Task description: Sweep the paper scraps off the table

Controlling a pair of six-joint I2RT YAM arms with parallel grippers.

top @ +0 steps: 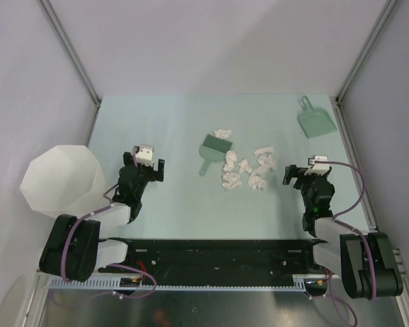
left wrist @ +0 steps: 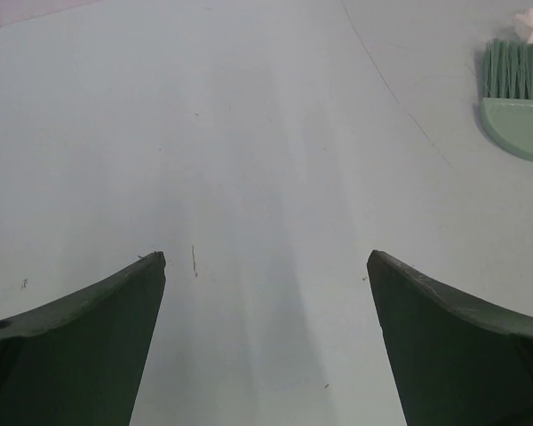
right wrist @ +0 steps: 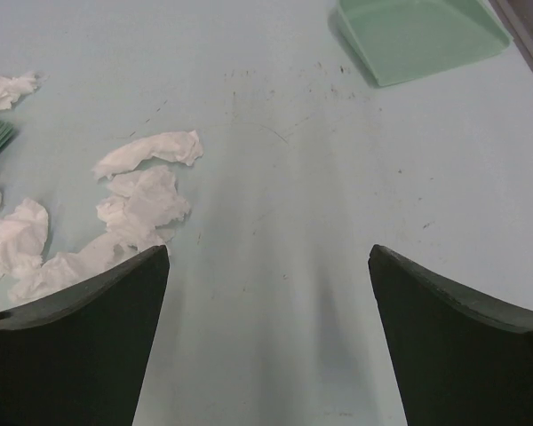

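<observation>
The dustpan is lying in the far corner (top: 317,123) of the table away from my left gripper, so my right gripper should fetch it by its side rim as my left gripper turns toward the brush.
Several crumpled white paper scraps (top: 249,170) lie in a cluster at the middle of the mint-green table (top: 184,122); one more scrap (top: 223,132) sits behind a green hand brush (top: 211,148). A green dustpan (top: 313,121) lies at the far right. My left gripper (top: 150,168) is open and empty, left of the brush; its view shows the brush head (left wrist: 518,98) at the right edge. My right gripper (top: 301,172) is open and empty, right of the scraps; its view shows scraps (right wrist: 142,200) at the left and the dustpan (right wrist: 417,35) ahead.
A large white translucent bin (top: 60,178) stands off the table's left side. Grey walls edge the table at the back and sides. A black rail (top: 211,255) runs along the front by the arm bases.
</observation>
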